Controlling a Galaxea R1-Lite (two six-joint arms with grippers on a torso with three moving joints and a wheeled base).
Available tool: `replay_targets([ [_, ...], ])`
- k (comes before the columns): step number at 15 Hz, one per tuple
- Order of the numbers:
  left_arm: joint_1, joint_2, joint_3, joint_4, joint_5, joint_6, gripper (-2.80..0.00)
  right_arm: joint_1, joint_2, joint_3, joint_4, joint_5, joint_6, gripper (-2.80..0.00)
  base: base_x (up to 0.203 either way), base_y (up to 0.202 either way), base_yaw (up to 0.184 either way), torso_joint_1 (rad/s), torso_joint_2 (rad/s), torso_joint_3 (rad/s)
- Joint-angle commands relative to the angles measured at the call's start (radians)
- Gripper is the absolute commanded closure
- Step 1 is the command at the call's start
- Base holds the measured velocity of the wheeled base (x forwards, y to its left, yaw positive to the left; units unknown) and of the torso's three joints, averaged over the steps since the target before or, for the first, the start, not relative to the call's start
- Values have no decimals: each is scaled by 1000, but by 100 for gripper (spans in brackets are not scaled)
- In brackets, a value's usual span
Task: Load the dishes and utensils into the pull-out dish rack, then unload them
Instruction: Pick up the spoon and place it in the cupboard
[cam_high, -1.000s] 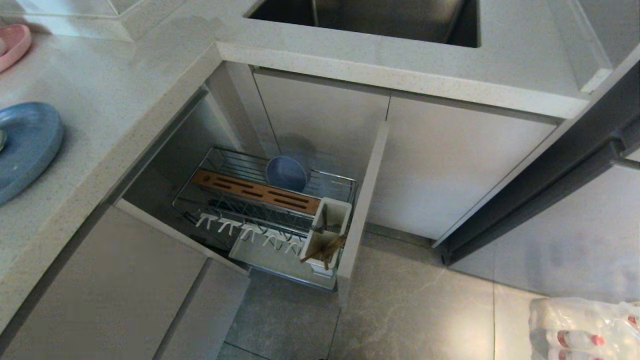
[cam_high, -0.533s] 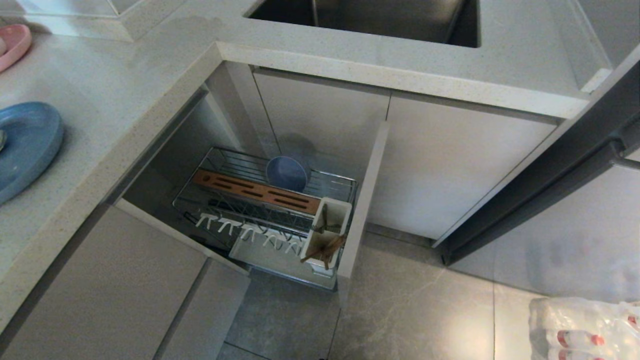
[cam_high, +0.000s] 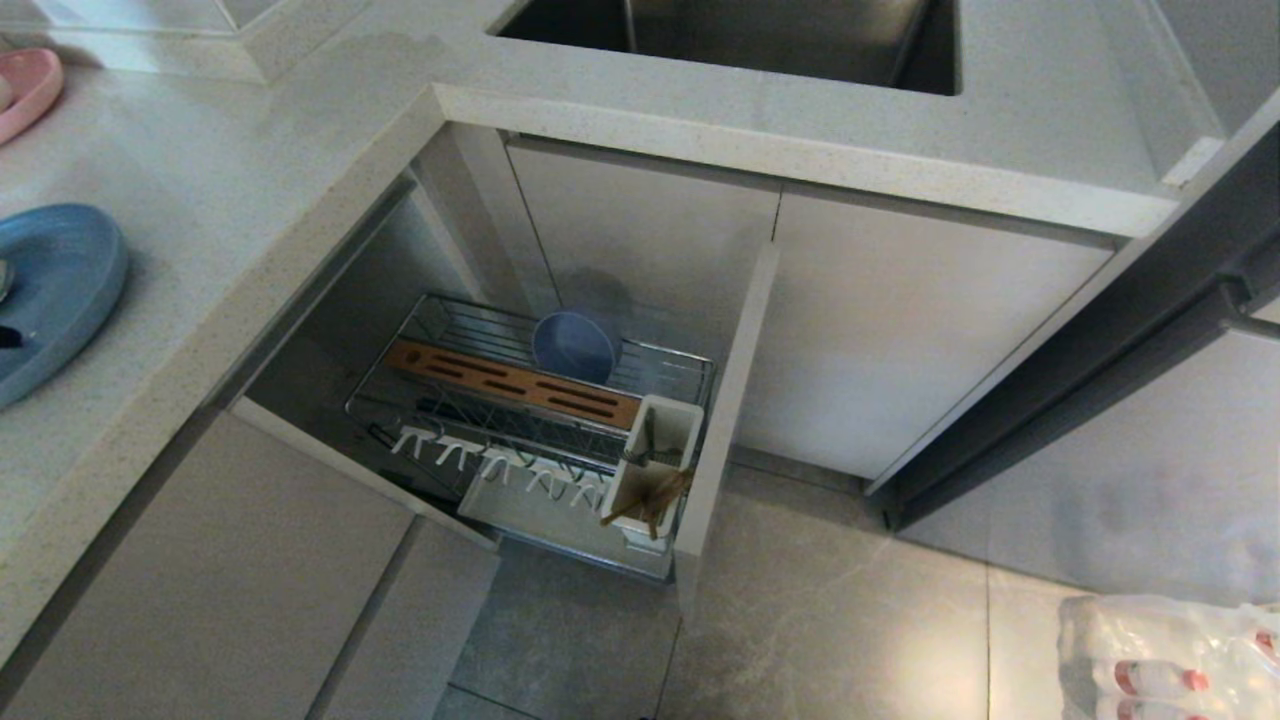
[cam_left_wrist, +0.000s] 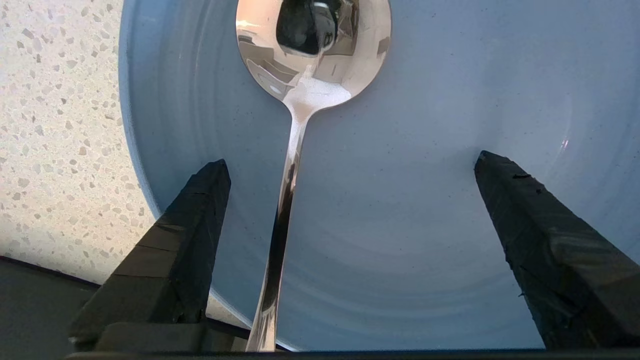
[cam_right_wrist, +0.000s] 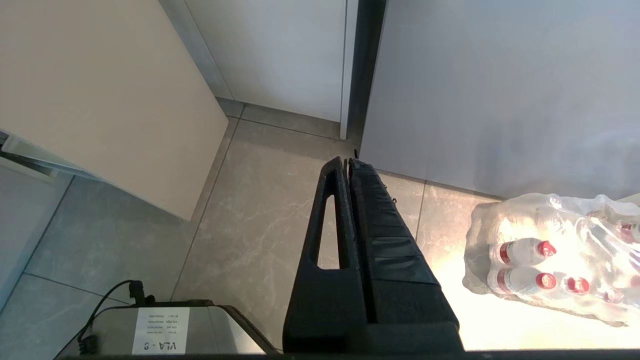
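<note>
The silver spoon (cam_left_wrist: 295, 141) should lean across the white cup's rim with its handle sticking out when I put it in, because the chopsticks (cam_high: 649, 499) slant out past that rim.
The light-blue plate (cam_left_wrist: 425, 200) lies on the counter at the far left (cam_high: 55, 290), with the silver spoon (cam_left_wrist: 300, 100) resting on it. My left gripper (cam_left_wrist: 350, 165) hangs open over the plate. The spoon's handle runs between its fingers, nearer one of them and touching neither. One dark fingertip (cam_high: 8, 337) shows at the head view's left edge. Below the counter, the pull-out dish rack (cam_high: 480, 440) stands drawn out. It holds the light-blue bowl (cam_high: 572, 347) on edge, and the chopsticks (cam_high: 650, 500) stand in its white cup (cam_high: 660, 440). My right gripper (cam_right_wrist: 347, 162) is shut and parked over the floor.
A pink plate (cam_high: 25, 90) sits at the counter's back left. The sink (cam_high: 740, 40) is set in the counter behind the rack. The rack's beige front panel (cam_high: 725, 400) juts over the tiled floor. A wrapped pack of bottles (cam_right_wrist: 550, 255) lies on the floor to the right.
A dark fingertip of my left gripper has come into the head view at its left edge, over the blue plate. The rack and what it holds have not moved.
</note>
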Motion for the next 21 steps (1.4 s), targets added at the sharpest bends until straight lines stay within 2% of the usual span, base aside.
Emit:
replay_targets([
  [1, 0, 5, 0, 6, -3, 3, -280, 0, 2, 0, 0, 0, 0, 0, 0, 0, 0, 0, 0, 0],
  [6, 0, 5, 3, 4, -3, 5, -280, 0, 2, 0, 0, 0, 0, 0, 0, 0, 0, 0, 0, 0],
  [7, 1, 5, 3, 5, -3, 5, 0, 0, 2, 0, 0, 0, 0, 0, 0, 0, 0, 0, 0, 0],
  [21, 0, -9, -4, 10, -15, 2, 0, 0, 2, 0, 0, 0, 0, 0, 0, 0, 0, 0, 0, 0],
])
